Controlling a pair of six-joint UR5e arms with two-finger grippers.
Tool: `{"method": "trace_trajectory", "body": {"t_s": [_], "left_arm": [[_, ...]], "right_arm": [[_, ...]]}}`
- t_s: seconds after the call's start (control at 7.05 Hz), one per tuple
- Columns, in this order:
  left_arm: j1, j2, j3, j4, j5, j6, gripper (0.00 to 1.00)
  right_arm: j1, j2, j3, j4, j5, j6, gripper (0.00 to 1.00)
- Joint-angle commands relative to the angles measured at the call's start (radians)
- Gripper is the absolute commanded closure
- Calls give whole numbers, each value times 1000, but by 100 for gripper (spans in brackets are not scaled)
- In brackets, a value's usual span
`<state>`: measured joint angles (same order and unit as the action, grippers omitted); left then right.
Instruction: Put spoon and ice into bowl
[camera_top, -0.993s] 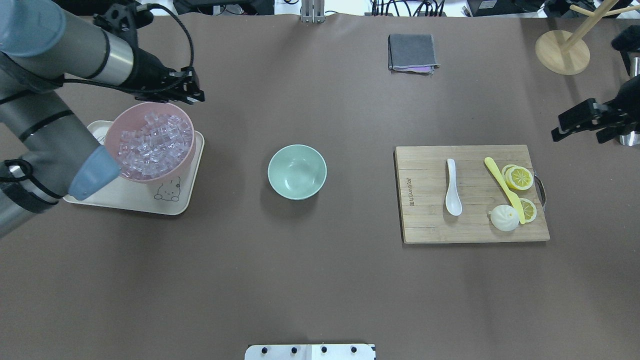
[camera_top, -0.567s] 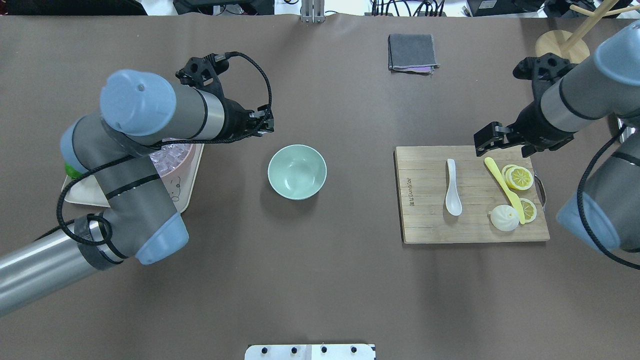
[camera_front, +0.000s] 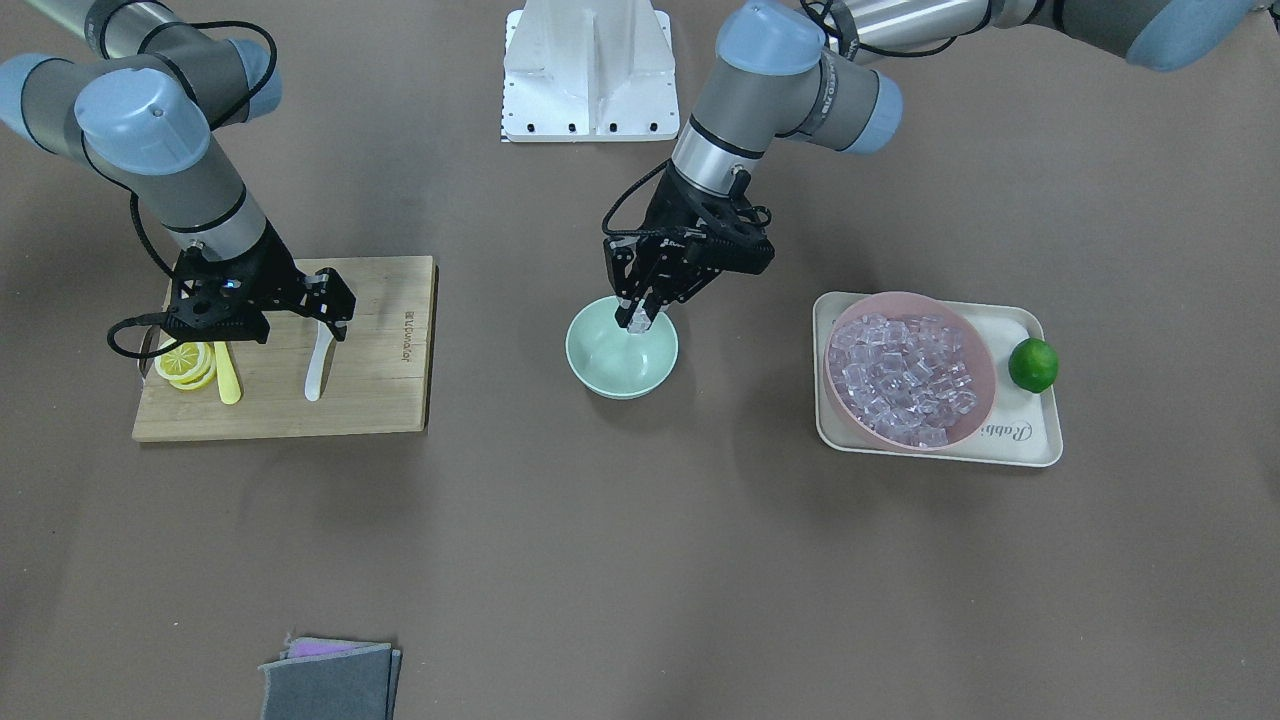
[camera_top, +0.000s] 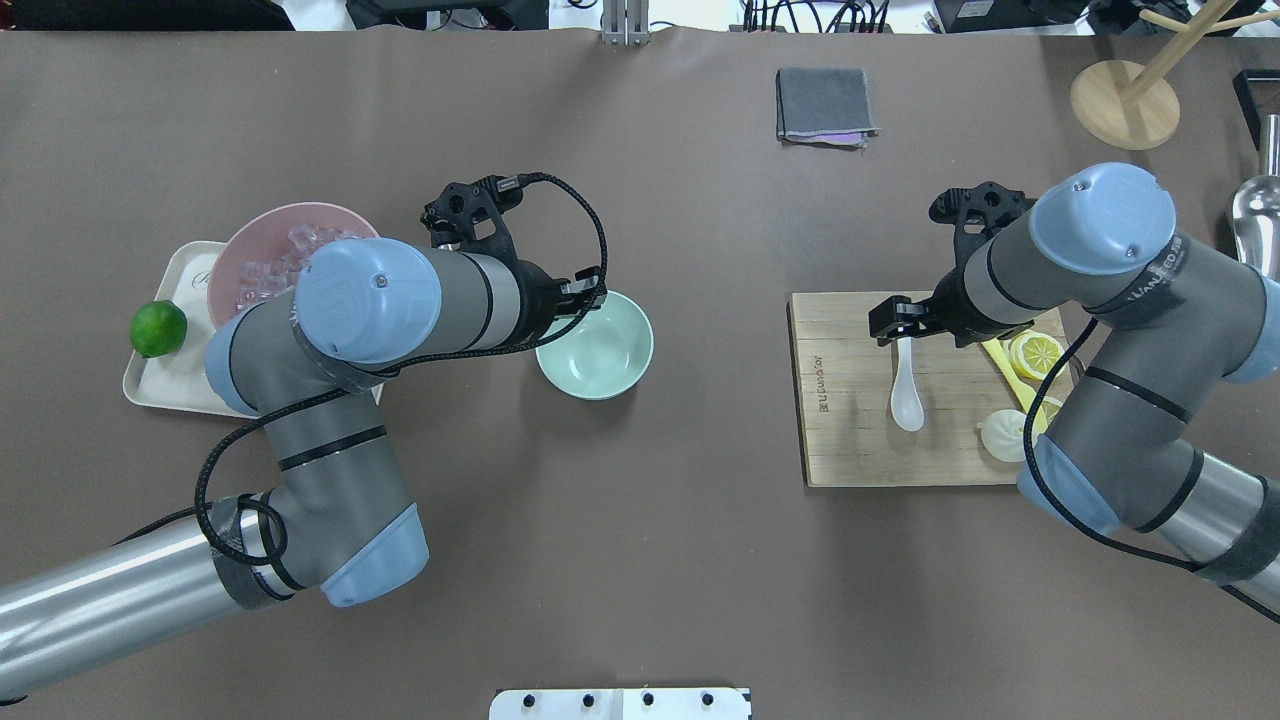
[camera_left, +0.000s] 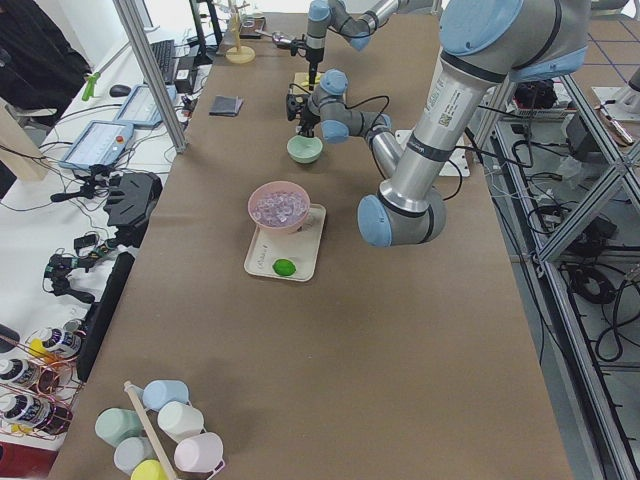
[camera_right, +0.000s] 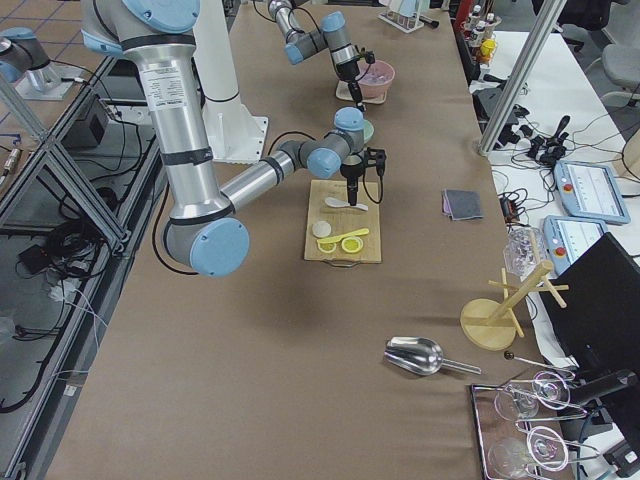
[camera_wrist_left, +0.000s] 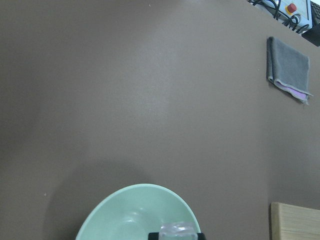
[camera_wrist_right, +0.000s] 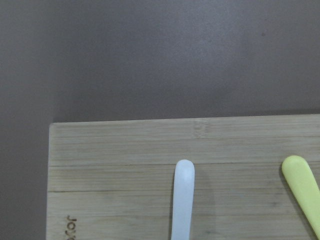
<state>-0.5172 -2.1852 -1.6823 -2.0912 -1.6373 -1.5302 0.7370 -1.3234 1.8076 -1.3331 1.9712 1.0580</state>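
Observation:
My gripper will leave the white spoon's handle (camera_front: 317, 373) sticking out over the bowl's rim when it lowers the spoon's head in, because the handle is long for the small mint-green bowl (camera_front: 620, 355).
The mint-green bowl (camera_top: 612, 362) stands mid-table; it also shows in the front view (camera_front: 612, 378) and the left wrist view (camera_wrist_left: 120, 215). My left gripper (camera_front: 640, 315) hangs over its rim, shut on a clear ice cube (camera_front: 640, 324), which the left wrist view shows between the fingertips (camera_wrist_left: 177, 231). The white spoon (camera_top: 907, 395) lies on the wooden cutting board (camera_top: 850, 430), handle pointing away from me. My right gripper (camera_top: 897, 325) is open just above the handle's end (camera_wrist_right: 183, 190), without touching it; its fingers are out of the right wrist view.
A pink bowl (camera_top: 262, 230) full of ice cubes and a lime (camera_top: 158, 328) sit on a cream tray (camera_front: 1040, 425) at my left. A yellow knife (camera_front: 228, 378), lemon slices (camera_top: 1037, 352) and a bun (camera_top: 1000, 436) share the board. A grey cloth (camera_top: 824, 104) lies far back.
My left arm swung from the pink bowl to the mint bowl, carrying an ice cube. My right arm came in from the table's edge to above the spoon's handle.

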Motion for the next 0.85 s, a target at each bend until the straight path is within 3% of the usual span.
{"method": "trace_trajectory", "body": {"t_s": [0.0, 0.43, 0.57, 0.71], "left_arm": [[9, -4, 7, -3, 13, 1, 100], [13, -4, 21, -4, 13, 4, 100], [13, -4, 23, -6, 13, 4, 100], [14, -4, 23, -6, 13, 4, 100]], "right_arm": [[-16, 6, -40, 11, -18, 8, 15], [-45, 6, -63, 11, -25, 8, 21], [-45, 7, -63, 11, -25, 10, 41], [-45, 6, -63, 11, -26, 10, 55]]}}
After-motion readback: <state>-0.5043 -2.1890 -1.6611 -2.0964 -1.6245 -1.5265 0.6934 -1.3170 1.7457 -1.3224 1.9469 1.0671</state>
